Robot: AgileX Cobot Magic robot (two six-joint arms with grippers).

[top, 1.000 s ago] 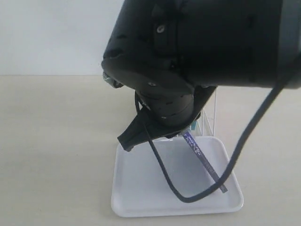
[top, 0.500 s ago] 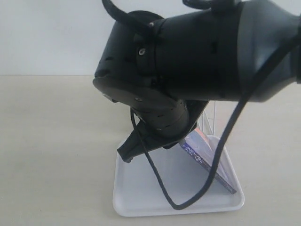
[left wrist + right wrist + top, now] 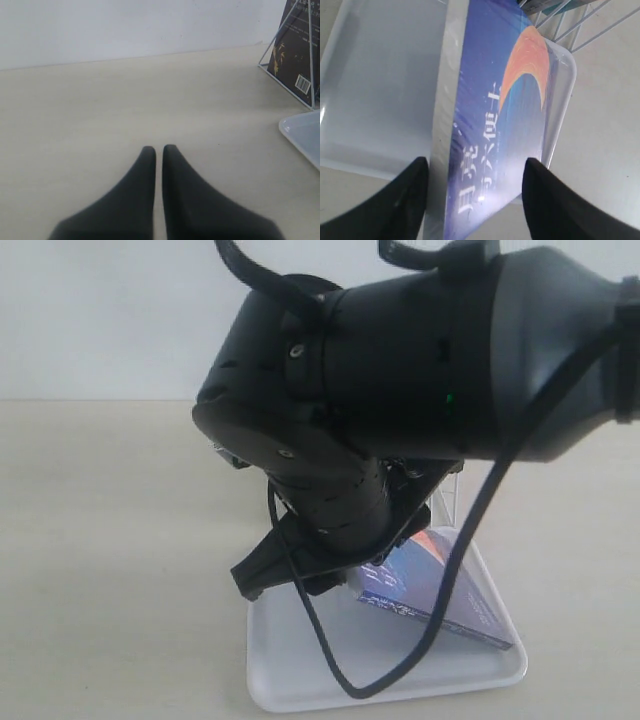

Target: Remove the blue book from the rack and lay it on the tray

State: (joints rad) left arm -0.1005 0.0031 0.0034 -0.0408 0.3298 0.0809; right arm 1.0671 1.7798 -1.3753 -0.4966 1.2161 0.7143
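The blue book (image 3: 432,582) is leaning cover up next to the tray's empty bottom (image 3: 308,648). It will fall flat inside the tray's rim when I lift away.
The blue book (image 3: 440,588), deep blue with an orange-red crescent and white title (image 3: 495,125), lies tilted over the white tray (image 3: 290,665), one short edge down and the cover facing up. My right gripper (image 3: 477,161) is open, one finger on each side of the book's near end, with a gap at the cover side. The right arm (image 3: 400,370) fills the exterior view and hides most of the white wire rack (image 3: 447,495). My left gripper (image 3: 159,148) is shut and empty, low over the bare table, away from the tray's corner (image 3: 305,135).
The rack's wires (image 3: 585,25) stand just past the tray's far rim (image 3: 567,70). A dark-covered book with a barcode (image 3: 295,50) still leans in the rack (image 3: 280,47). A black cable (image 3: 330,660) from the right arm hangs over the tray.
The blue book has tipped from standing on its edge to leaning almost flat over the tray, cover up. The right arm has sunk and shifted slightly left.
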